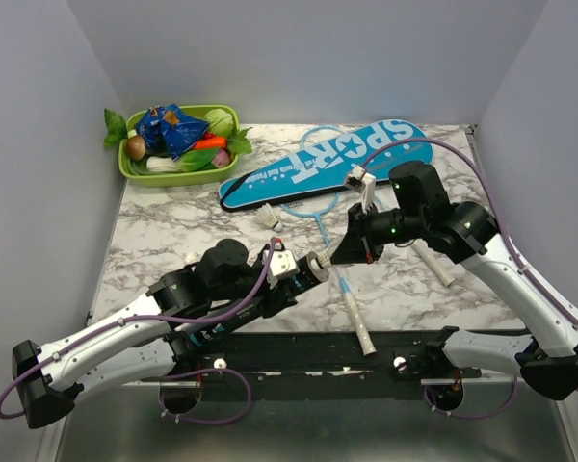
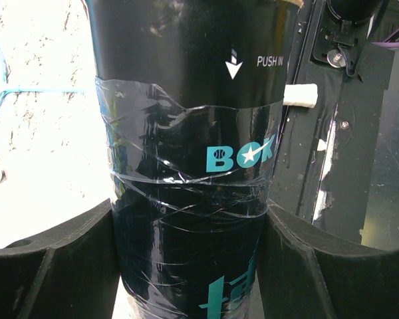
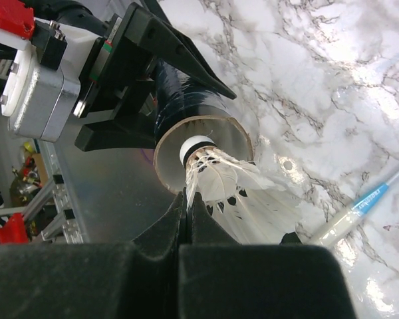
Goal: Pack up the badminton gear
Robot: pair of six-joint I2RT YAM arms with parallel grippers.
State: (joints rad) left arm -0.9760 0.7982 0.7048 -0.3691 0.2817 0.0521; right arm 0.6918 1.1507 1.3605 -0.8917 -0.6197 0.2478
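Observation:
My right gripper goes on pushing the shuttlecock inward until its feathers are inside the tube's rim and then lets go, because the shuttlecock's white cork (image 3: pixel 196 147) points into the tube's opening (image 3: pixel 219 133).
My left gripper (image 1: pixel 303 271) is shut on the dark tube (image 2: pixel 186 166), which fills the gap between both fingers (image 2: pixel 53 266). In the right wrist view the tube's open mouth (image 3: pixel 186 143) faces my right gripper (image 3: pixel 188 199), which is shut on a feather of a white shuttlecock (image 3: pixel 233 183). The shuttlecock's cork sits at the tube mouth. In the top view the right gripper (image 1: pixel 345 252) meets the tube end at table centre. Another shuttlecock (image 1: pixel 270 219) lies on the marble. Two light-blue rackets (image 1: pixel 354 313) (image 1: pixel 433 262) lie near the blue "SPORT" cover (image 1: pixel 328 164).
A green tray (image 1: pixel 135 171) of toy vegetables stands at the back left. Grey walls close in the table on three sides. A black rail (image 1: pixel 299 351) runs along the near edge between the arm bases.

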